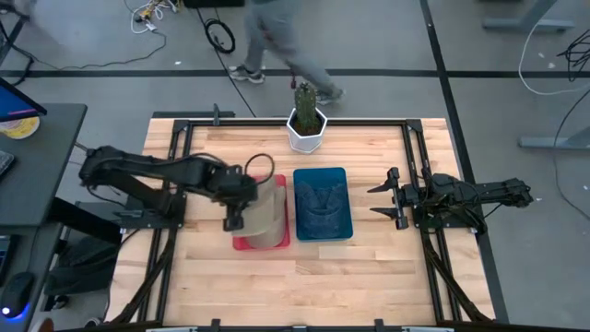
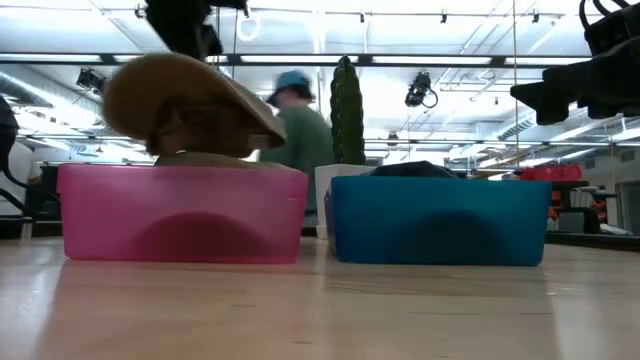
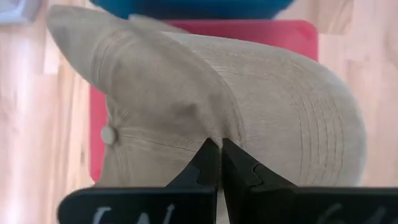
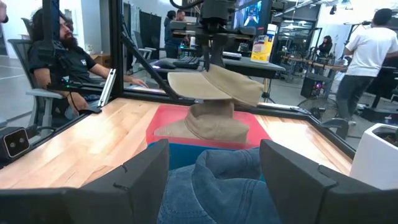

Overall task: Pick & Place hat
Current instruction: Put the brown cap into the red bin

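I should carry on lowering the tan cap (image 2: 190, 95) with my left gripper until it rests inside, and then let go, because it hangs by its top above the pink bin's open top (image 2: 182, 170).
A tan cap (image 4: 214, 84) hangs above the pink bin (image 1: 241, 242), held by my left gripper (image 3: 221, 158), which is shut on it and comes down from above (image 4: 214, 43). In the low view the tan cap (image 2: 190, 95) floats over the pink bin's rim (image 2: 180, 215). A second tan hat (image 4: 211, 124) lies inside that bin. The blue bin (image 1: 321, 231) beside it holds a denim hat (image 4: 211, 180). My right gripper (image 1: 385, 198) waits open near the table's right edge, pointing at the blue bin. My left gripper pinches a raised fold of the tan cap's crown cloth (image 3: 205, 134) between its two shut fingers, a little way from the top button (image 3: 109, 134). The fingers come from above, pointing down. The cap is lifted clear of the bin, tilted, with its stitched brim (image 3: 323, 124) sticking out sideways.
A white pot with a cactus (image 1: 306, 129) stands at the table's far edge behind the bins. A person walks past beyond that edge (image 1: 277, 37), and others sit or stand in the room. Bare wooden table (image 1: 304, 286) lies toward the near edge.
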